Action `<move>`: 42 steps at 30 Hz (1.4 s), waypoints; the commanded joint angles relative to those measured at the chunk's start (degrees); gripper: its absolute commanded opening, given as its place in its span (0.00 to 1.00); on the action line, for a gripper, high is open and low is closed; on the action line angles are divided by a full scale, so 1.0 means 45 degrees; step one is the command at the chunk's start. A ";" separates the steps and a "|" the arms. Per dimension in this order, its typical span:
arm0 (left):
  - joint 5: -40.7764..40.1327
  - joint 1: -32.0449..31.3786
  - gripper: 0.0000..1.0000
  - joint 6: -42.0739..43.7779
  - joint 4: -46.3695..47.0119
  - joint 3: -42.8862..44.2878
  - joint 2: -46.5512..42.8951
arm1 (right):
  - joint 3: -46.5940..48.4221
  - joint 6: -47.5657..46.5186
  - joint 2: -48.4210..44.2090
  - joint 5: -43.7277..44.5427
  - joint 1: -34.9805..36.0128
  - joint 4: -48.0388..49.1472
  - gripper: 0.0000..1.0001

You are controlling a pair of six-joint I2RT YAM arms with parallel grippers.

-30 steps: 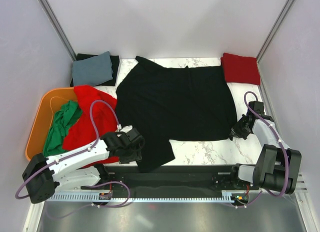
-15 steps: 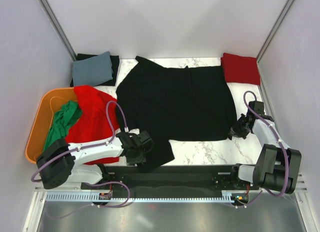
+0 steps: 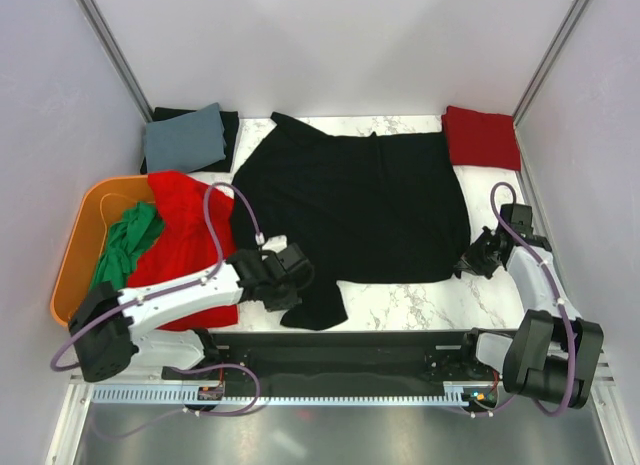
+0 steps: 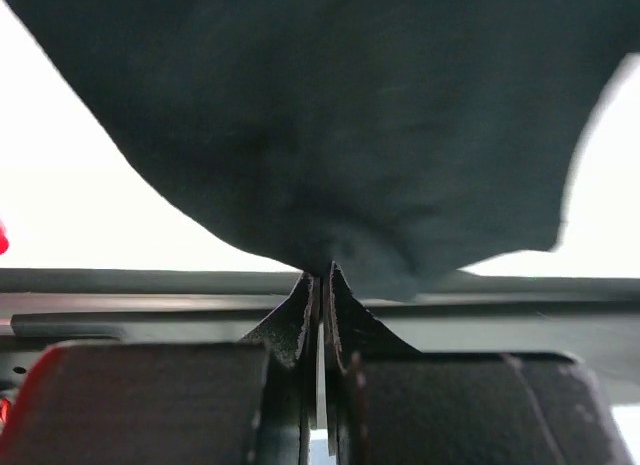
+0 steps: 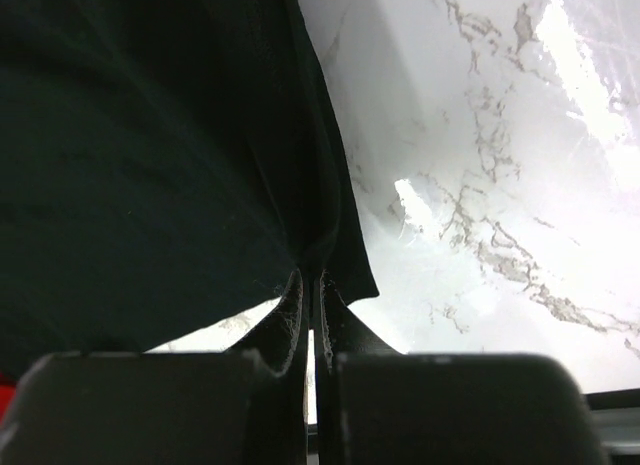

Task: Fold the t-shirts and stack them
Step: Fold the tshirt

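Note:
The black t-shirt's near corners [image 3: 301, 306] are pinched in my grippers in front of its flat body. My left gripper should go on folding over that body [image 3: 270, 209] until the t-shirt's front edge is straight.
A black t-shirt [image 3: 355, 200] lies spread across the marble table. My left gripper [image 3: 297, 282] is shut on its near left corner, where the cloth [image 4: 330, 135] bunches between the fingertips. My right gripper [image 3: 472, 264] is shut on the shirt's near right corner [image 5: 320, 250]. A red t-shirt [image 3: 185, 250] drapes over the orange tub's rim, and a green one [image 3: 125, 250] lies inside the tub. A folded red shirt [image 3: 482, 137] sits at the back right. A folded grey-blue shirt [image 3: 185, 137] rests on a folded black one [image 3: 230, 130] at the back left.
The orange tub [image 3: 80, 240] stands at the left of the table. Grey walls close in the left, back and right sides. The black base rail [image 3: 340, 350] runs along the near edge. Bare marble [image 3: 420, 300] shows in front of the black shirt.
My left gripper moved right and forward onto the black shirt's near left corner and shut on it. The corner's cloth has bunched and shifted. The right gripper stayed shut on its corner.

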 commanded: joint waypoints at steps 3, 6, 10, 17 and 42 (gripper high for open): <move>-0.1573 0.0295 0.02 0.1257 -0.2417 0.3301 -0.1595 | 0.0589 0.0132 -0.1113 -0.0207 -0.0044 -0.1003 0.00; -0.1535 0.0822 0.02 0.1921 -0.3278 0.4451 -0.1812 | 0.1000 0.0113 -0.1367 -0.0167 -0.0044 -0.1413 0.00; -0.1379 0.2049 0.02 0.3304 -0.3417 0.5548 -0.1833 | 0.1662 0.0191 -0.1271 -0.0128 -0.0025 -0.1454 0.00; 0.0768 0.5586 0.02 0.6881 -0.1992 0.6992 0.0060 | 0.3303 -0.0141 0.0915 -0.0674 0.0034 -0.0985 0.00; 0.3780 0.9711 0.95 0.9482 -0.4181 2.0008 1.1395 | 1.3310 -0.0765 0.9632 0.0514 0.0835 -0.2392 0.98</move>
